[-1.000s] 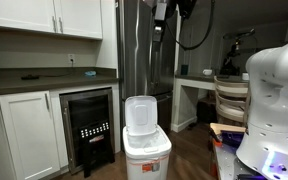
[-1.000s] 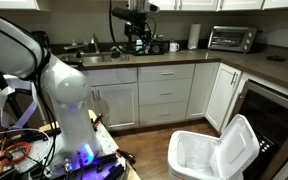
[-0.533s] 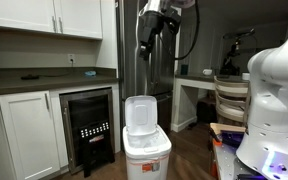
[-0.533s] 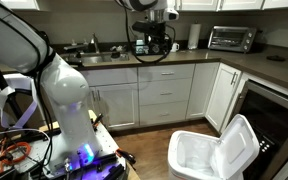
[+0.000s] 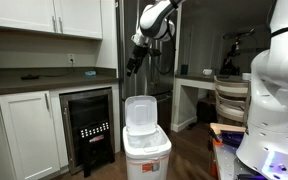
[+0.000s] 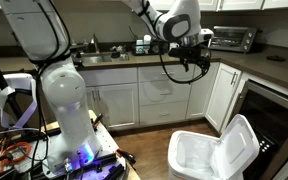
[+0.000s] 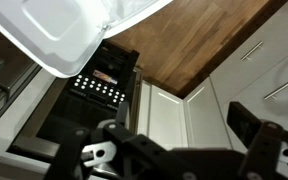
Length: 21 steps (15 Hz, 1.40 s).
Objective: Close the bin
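My gripper is hanging well above the upright lid (image 6: 238, 148), and the air ahead is open. I keep reaching over toward the lid's back side (image 6: 258, 134) until my fingers are behind it.
The white bin (image 5: 146, 151) stands on the wood floor with its lid (image 5: 140, 113) swung up and upright; it also shows in an exterior view (image 6: 197, 160) with the lid (image 6: 235, 148) leaning back. My gripper (image 5: 132, 69) hangs high in the air above and apart from the bin, also seen in an exterior view (image 6: 196, 62). In the wrist view the fingers (image 7: 179, 140) are spread wide with nothing between them. The white lid (image 7: 54, 35) fills that view's upper left.
A black-fronted cooler (image 5: 90, 128) sits under the counter right beside the bin, also in the wrist view (image 7: 89, 95). White cabinets (image 6: 166, 95) and a steel fridge (image 5: 134, 50) stand behind. A chair (image 5: 231, 98) stands off to the side.
The arm has swung down from the top of the frame and sideways, and the gripper now tilts out over the space above the bin. The bin and lid have not moved.
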Each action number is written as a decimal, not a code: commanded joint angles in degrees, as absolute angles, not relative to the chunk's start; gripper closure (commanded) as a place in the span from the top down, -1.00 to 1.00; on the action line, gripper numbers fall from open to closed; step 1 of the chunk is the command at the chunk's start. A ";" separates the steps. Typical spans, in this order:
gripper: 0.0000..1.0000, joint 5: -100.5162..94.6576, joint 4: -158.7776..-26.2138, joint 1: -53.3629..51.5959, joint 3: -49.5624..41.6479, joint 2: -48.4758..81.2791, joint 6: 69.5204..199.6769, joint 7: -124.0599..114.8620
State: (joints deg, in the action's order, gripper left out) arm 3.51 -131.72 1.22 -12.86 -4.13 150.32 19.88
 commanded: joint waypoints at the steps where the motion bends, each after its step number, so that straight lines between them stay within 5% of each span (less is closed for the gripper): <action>1: 1.00 -0.32 -119.83 5.61 -12.32 10.65 156.36 16.78; 8: 0.92 -11.61 -94.04 6.92 -20.35 33.93 155.23 -3.05; 9: 0.48 -11.53 -90.51 7.17 -21.30 36.66 154.07 -5.05; 11: 0.39 -11.16 -83.65 7.54 -23.17 41.73 151.37 -8.64; 21: -0.94 -11.97 -58.17 12.60 -27.54 57.68 135.30 -17.66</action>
